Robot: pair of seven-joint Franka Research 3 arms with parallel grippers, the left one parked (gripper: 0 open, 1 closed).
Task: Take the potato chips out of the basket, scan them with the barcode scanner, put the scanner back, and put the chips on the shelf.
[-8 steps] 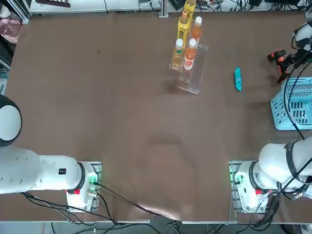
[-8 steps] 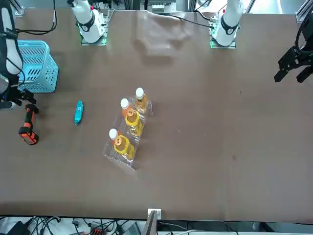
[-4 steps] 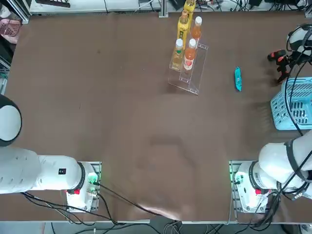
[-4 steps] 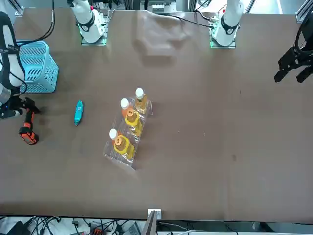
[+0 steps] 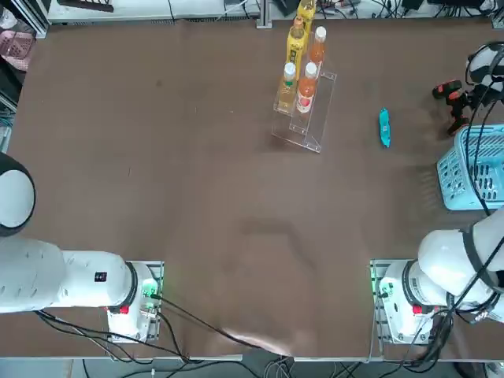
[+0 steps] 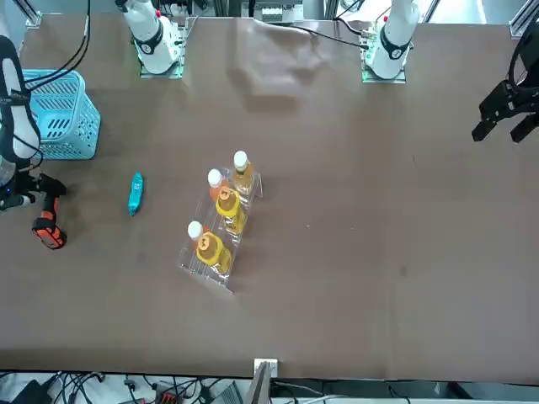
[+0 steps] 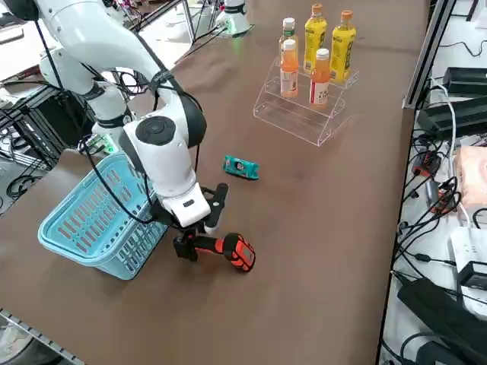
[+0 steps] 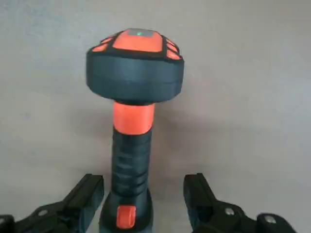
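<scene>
The barcode scanner [image 6: 50, 228] has only clear table [image 6: 82, 248] around it, so it will come up with its cord-free body and reach the potato chips when I carry it.
The barcode scanner [image 8: 132, 73], black with an orange head, lies on the brown table just beyond the basket. My right gripper [image 8: 144, 199] is low over it and open. One finger [image 8: 90, 194] is on each side of the black handle, with a gap at both. The same gripper [image 7: 199, 236] and scanner [image 7: 230, 251] show beside the light blue basket [image 7: 84, 220]. The potato chips [image 5: 384, 127], a slim teal packet, lie flat on the table between the scanner [image 5: 446, 91] and the clear shelf [image 5: 309, 118].
Several orange and yellow drink bottles [image 7: 319, 76] stand on the shelf's steps. The basket [image 5: 475, 169] sits at the table's right edge, with the arm's cables draped over it. Cables and boxes [image 7: 456, 84] lie off the table beyond the shelf.
My right gripper has shifted a little toward the scanner's handle and now straddles it. The scanner, the chips and the basket have not moved.
</scene>
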